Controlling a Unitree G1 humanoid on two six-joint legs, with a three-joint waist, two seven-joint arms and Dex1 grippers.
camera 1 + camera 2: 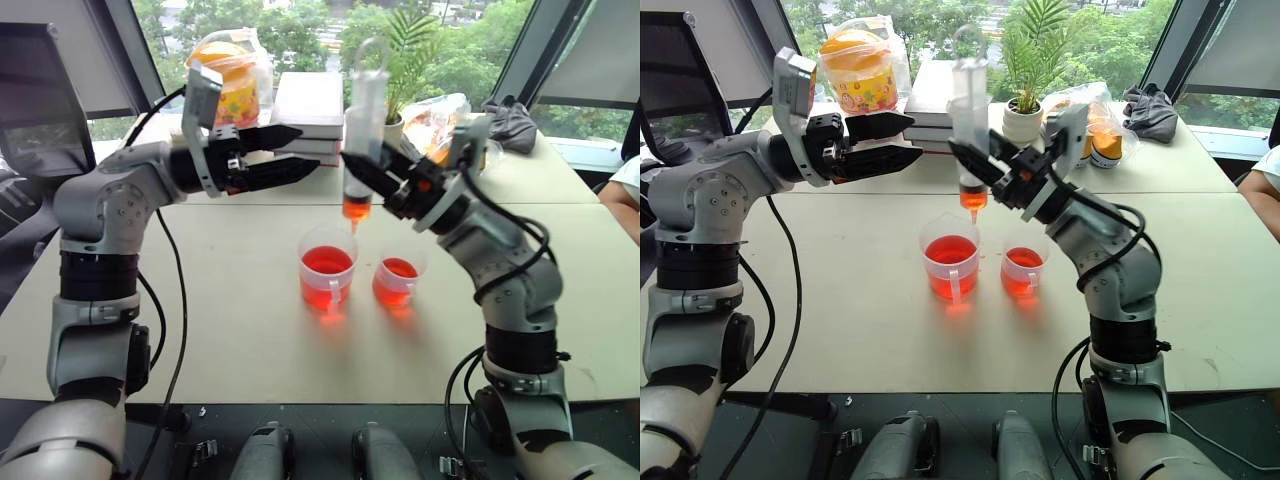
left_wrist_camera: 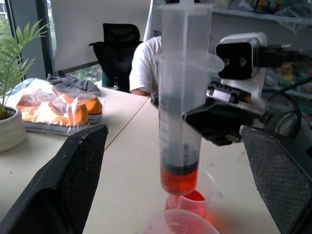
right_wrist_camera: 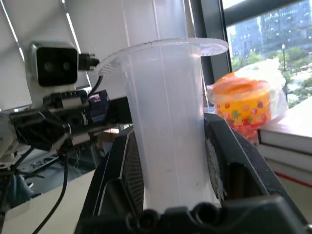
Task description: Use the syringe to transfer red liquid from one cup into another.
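The syringe's body should empty after a short stroke when the robot pushes the plunger handle point(image 1: 371, 53) down, because a shallow band of red liquid point(image 1: 356, 210) sits under the grey seal.
My right gripper point(image 1: 356, 166) is shut on the barrel of the syringe point(image 1: 364, 125) and holds it upright over the table. A little red liquid point(image 1: 357, 207) fills the barrel's bottom, under the grey seal. The tip hangs just above the far right rim of the larger handled cup point(image 1: 327, 272), which holds red liquid. The smaller cup point(image 1: 399, 281), also with red liquid in it, stands right beside it. My left gripper point(image 1: 306, 148) is open and empty, level with the barrel and just left of it. Its fingers point(image 2: 73, 180) frame the syringe point(image 2: 180, 112) without touching it.
Along the beige table's point(image 1: 200, 310) far side stand a yellow-orange tub in a bag point(image 1: 230, 80), stacked books point(image 1: 312, 105), a potted plant point(image 1: 400, 70), wrapped packs point(image 1: 437, 122) and a dark cloth point(image 1: 512, 122). A person's arm point(image 1: 620, 195) rests at the right edge.
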